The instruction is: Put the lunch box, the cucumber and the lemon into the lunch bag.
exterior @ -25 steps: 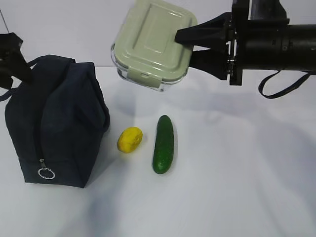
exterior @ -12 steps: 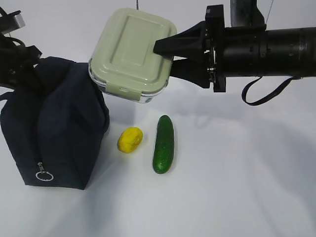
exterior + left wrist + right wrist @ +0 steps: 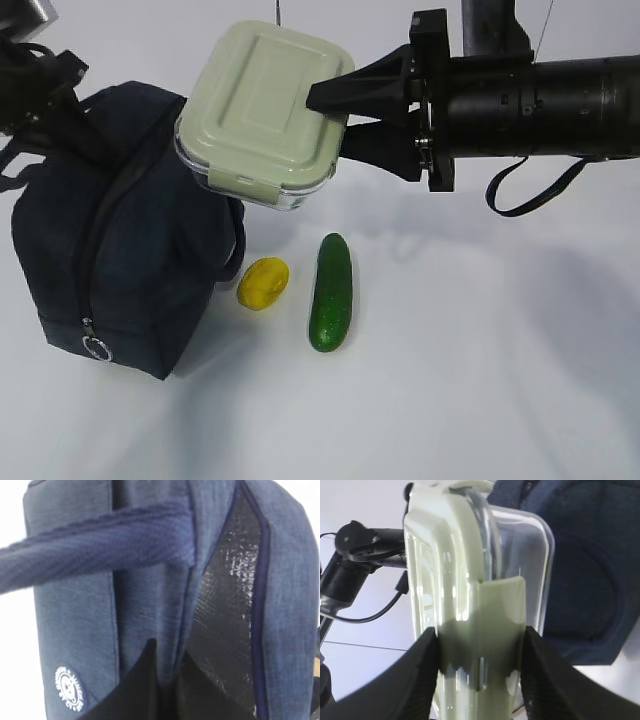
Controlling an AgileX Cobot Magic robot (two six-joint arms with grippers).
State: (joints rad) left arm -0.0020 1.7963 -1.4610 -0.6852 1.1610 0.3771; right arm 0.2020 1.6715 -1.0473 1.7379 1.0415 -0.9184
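The lunch bag's opening (image 3: 103, 222) hangs narrow next to the lunch box, so the robot's left gripper should raise and open the bag (image 3: 128, 108) before the right gripper slides the box in.
The lunch box (image 3: 262, 108), clear with a sage-green lid, hangs tilted in the air, overlapping the upper right of the lunch bag (image 3: 120, 250). My right gripper (image 3: 326, 112) is shut on its right edge. In the right wrist view the fingers clamp the lunch box (image 3: 470, 595) at the lid tab, around my right gripper (image 3: 482, 650). My left gripper (image 3: 170, 665) is shut on a fold of navy fabric beside the bag's open seam, where shiny lining (image 3: 225, 610) shows. The lemon (image 3: 263, 283) and cucumber (image 3: 331, 292) lie on the table right of the bag.
The white table (image 3: 480, 380) extends right and in front of the fruit. The bag's silver ring pull (image 3: 96, 347) hangs at its lower front corner. A loop handle (image 3: 100, 545) crosses the left wrist view. The left arm (image 3: 40, 90) stands above the bag's top left.
The left gripper has shut on the bag's top fabric and lifted it, tilting the bag. The right gripper carried the lunch box leftward toward the bag, then slowed.
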